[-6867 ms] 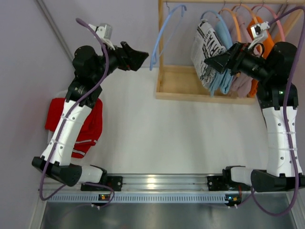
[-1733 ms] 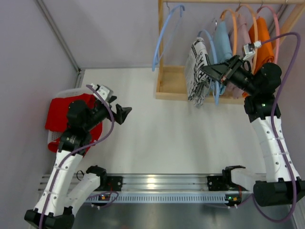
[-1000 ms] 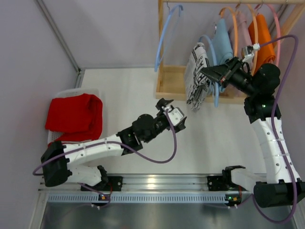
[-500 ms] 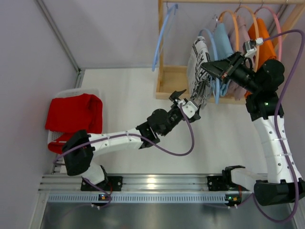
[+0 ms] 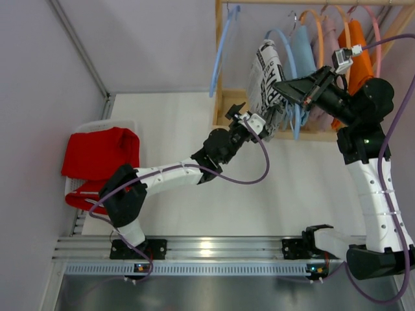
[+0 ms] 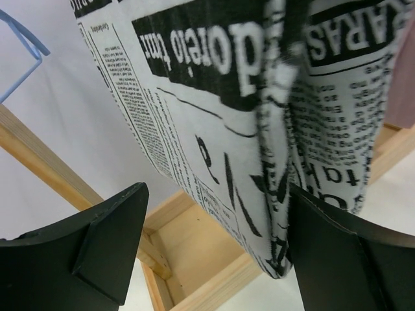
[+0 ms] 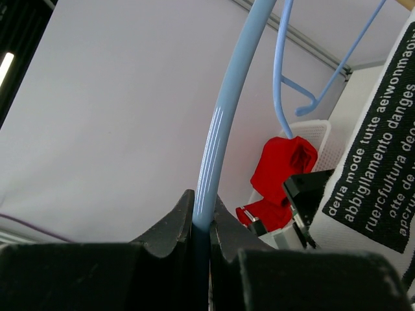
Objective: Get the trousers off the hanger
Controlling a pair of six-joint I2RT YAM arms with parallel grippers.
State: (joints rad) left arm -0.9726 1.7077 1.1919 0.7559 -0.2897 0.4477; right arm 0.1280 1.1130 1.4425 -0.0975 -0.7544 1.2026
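Observation:
The printed trousers' lower end point(image 6: 275, 256) is only a little way in between my left gripper's fingers. Next, I reach higher up the cloth point(image 6: 256, 172) first, then close and pull it off the hanger.
White trousers with black print point(image 5: 267, 68) hang from a light blue hanger point(image 5: 290, 78) held off the wooden rack's rail. My right gripper point(image 5: 285, 87) is shut on that hanger's rod point(image 7: 227, 129), which runs up from between the jaws point(image 7: 202, 207). My left gripper point(image 5: 255, 118) is open at the printed trousers' lower end. In the left wrist view the cloth point(image 6: 259, 129) hangs between the spread fingers point(image 6: 97, 240), its hem close against the right one. Light blue point(image 5: 303, 55), mauve point(image 5: 327, 39) and orange trousers point(image 5: 360, 55) hang behind. Red trousers point(image 5: 100, 155) lie at the left.
The wooden rack's base frame point(image 5: 224, 120) lies right under my left gripper, and is also seen in the left wrist view point(image 6: 194, 240). An empty blue hanger point(image 5: 224, 45) hangs at the rack's left end. A white basket point(image 5: 97, 124) holds the red trousers by the left wall.
My left arm has come down and across to the rack, bringing its open jaws around the printed trousers' hem. My right gripper has raised the hanger a little.

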